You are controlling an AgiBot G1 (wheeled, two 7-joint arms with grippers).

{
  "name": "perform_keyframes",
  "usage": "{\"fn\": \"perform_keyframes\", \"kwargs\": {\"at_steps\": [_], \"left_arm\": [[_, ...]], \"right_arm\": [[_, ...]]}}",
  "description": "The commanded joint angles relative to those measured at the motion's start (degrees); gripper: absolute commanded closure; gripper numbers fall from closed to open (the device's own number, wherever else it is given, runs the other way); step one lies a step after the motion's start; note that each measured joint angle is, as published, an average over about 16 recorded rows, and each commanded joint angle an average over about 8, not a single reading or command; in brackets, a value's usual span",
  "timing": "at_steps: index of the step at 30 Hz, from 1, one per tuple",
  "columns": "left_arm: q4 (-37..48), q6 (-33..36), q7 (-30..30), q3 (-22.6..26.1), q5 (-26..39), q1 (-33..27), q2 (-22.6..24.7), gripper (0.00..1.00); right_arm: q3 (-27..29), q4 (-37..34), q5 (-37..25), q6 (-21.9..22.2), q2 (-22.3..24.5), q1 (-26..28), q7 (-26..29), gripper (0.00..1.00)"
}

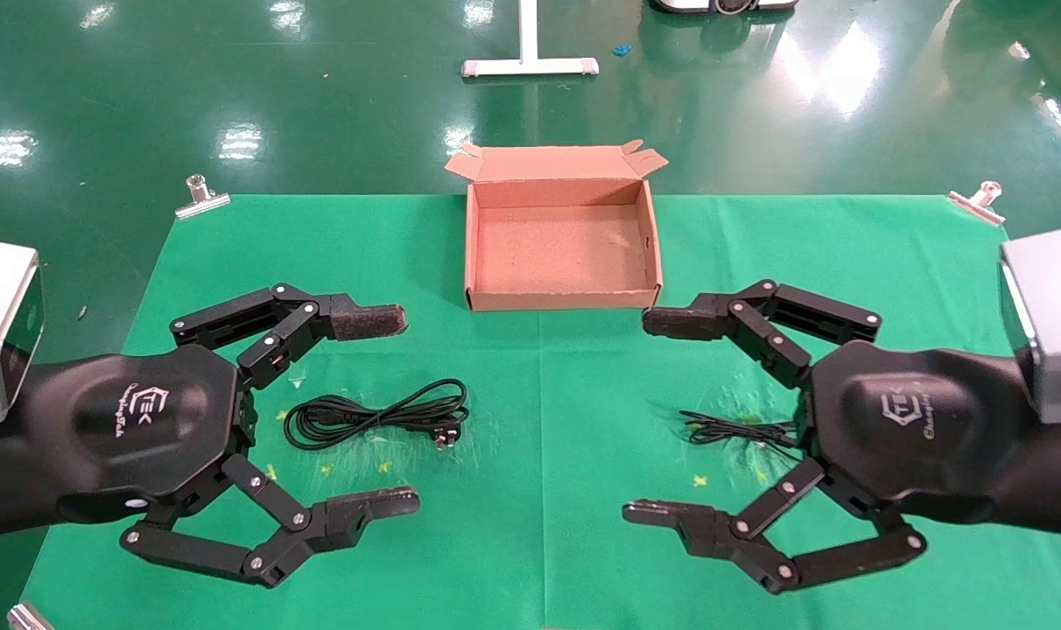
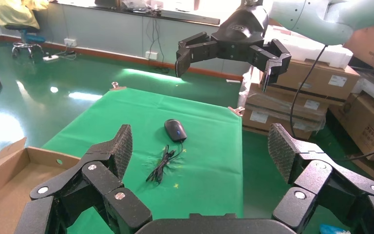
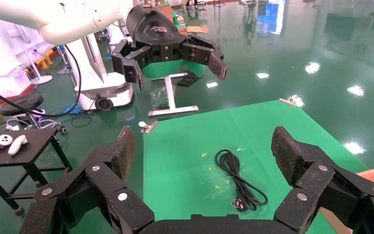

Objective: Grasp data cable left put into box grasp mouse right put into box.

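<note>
The thin cord [image 1: 745, 430] will stay together as I carry it into the box, because the loops [image 1: 703, 425] spread out from a tight, narrow bundle.
A coiled black power cord [image 1: 377, 416] with a silvery plug lies on the green cloth at the left, also in the right wrist view [image 3: 238, 183]. My left gripper [image 1: 408, 409] hovers over it, open and empty. The black mouse [image 2: 175, 130] shows only in the left wrist view, with its thin bundled cord [image 2: 161, 165] beside it. In the head view the mouse is hidden under my right gripper [image 1: 635, 416], which is open and empty; only the thin cord [image 1: 732, 430] shows. The empty brown cardboard box [image 1: 561, 302] stands at the middle rear of the table.
Metal clips [image 1: 202, 197] [image 1: 977, 201] hold the cloth at the two far corners. A white stand base [image 1: 530, 66] sits on the green floor beyond the table. Stacked cartons [image 2: 316, 87] stand off the table's right side.
</note>
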Motion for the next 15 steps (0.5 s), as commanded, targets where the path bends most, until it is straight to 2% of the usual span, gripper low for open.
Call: {"fn": "perform_keyframes", "kwargs": {"at_steps": [1, 5, 8, 11, 15], "left_arm": [[0.00, 0.00, 0.00, -0.01, -0.02, 0.00, 0.00, 0.00], [-0.06, -0.01, -0.05, 0.14, 0.34, -0.01, -0.09, 0.00], [-0.69, -0.28, -0.90, 1.22, 2.91, -0.55, -0.52, 0.00], [-1.96, -0.73, -3.17, 3.72, 8.75, -2.52, -0.90, 0.00], [-3.58, -0.79, -7.63, 9.02, 21.44, -8.03, -0.12, 0.00]], "right_arm": [[0.00, 0.00, 0.00, 0.00, 0.00, 0.00, 0.00, 0.00], [-0.01, 0.03, -0.13, 0.02, 0.07, 0.01, -0.05, 0.00], [-0.14, 0.54, -1.69, 0.54, 0.66, 0.08, -0.58, 0.00], [-0.58, 1.73, -5.13, 1.89, 1.64, 0.10, -1.62, 0.00], [-1.78, 3.23, -11.26, 4.27, 2.65, -0.04, -3.05, 0.00]]}}
